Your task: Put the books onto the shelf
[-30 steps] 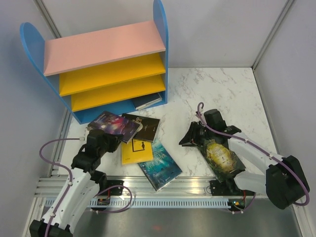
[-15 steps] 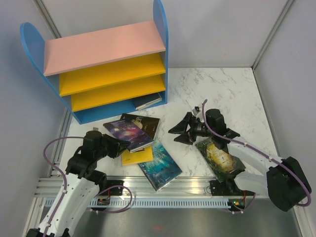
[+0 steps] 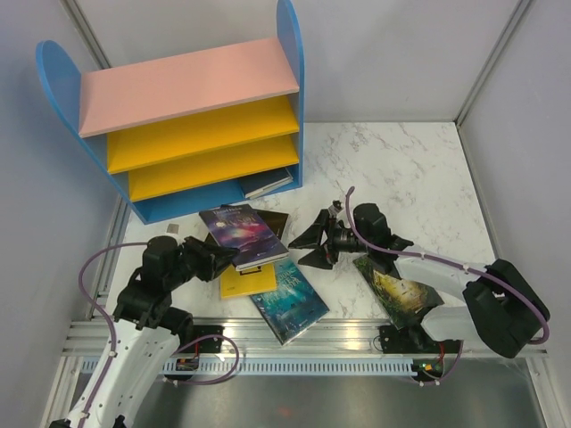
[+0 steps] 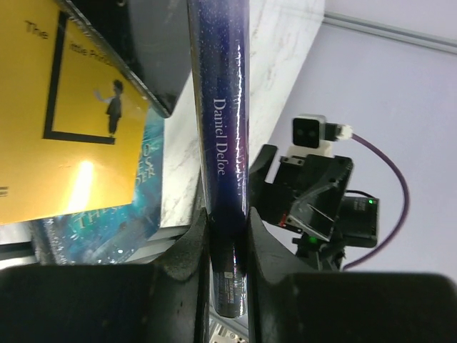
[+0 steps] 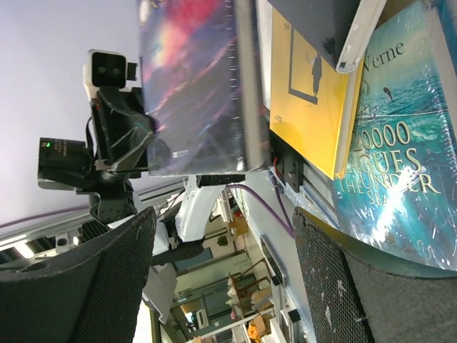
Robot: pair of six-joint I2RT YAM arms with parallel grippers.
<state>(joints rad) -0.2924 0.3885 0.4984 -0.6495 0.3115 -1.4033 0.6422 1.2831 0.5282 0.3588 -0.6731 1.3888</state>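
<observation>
My right gripper will carry the purple-navy book (image 3: 243,230), which will stay stiff and closed, since it sticks out straight and shut from my left gripper (image 3: 214,257).
The shelf (image 3: 192,116) stands at the back left, with one book (image 3: 266,183) lying on its blue base. My left gripper (image 3: 217,259) is shut on the lower edge of a purple-navy book (image 3: 241,234), holding it above the table. In the left wrist view its spine (image 4: 225,128) runs up from between my fingers (image 4: 187,246). My right gripper (image 3: 312,247) stands open just right of that book, its pads (image 5: 93,286) wide apart and empty. The yellow book (image 3: 243,281), teal book (image 3: 287,301) and black book (image 3: 275,223) lie below. A green-gold book (image 3: 397,290) lies under my right arm.
The marble table (image 3: 401,169) is boxed in by grey walls at the back and both sides. A metal rail (image 3: 294,343) with cables runs along the near edge. The right wrist view shows the left arm's wrist camera (image 5: 107,68) beside the purple book (image 5: 193,86).
The left gripper has lifted the purple book and carried it right, over the black book. The right gripper has opened and swung left toward it, leaving the green-gold book on the table.
</observation>
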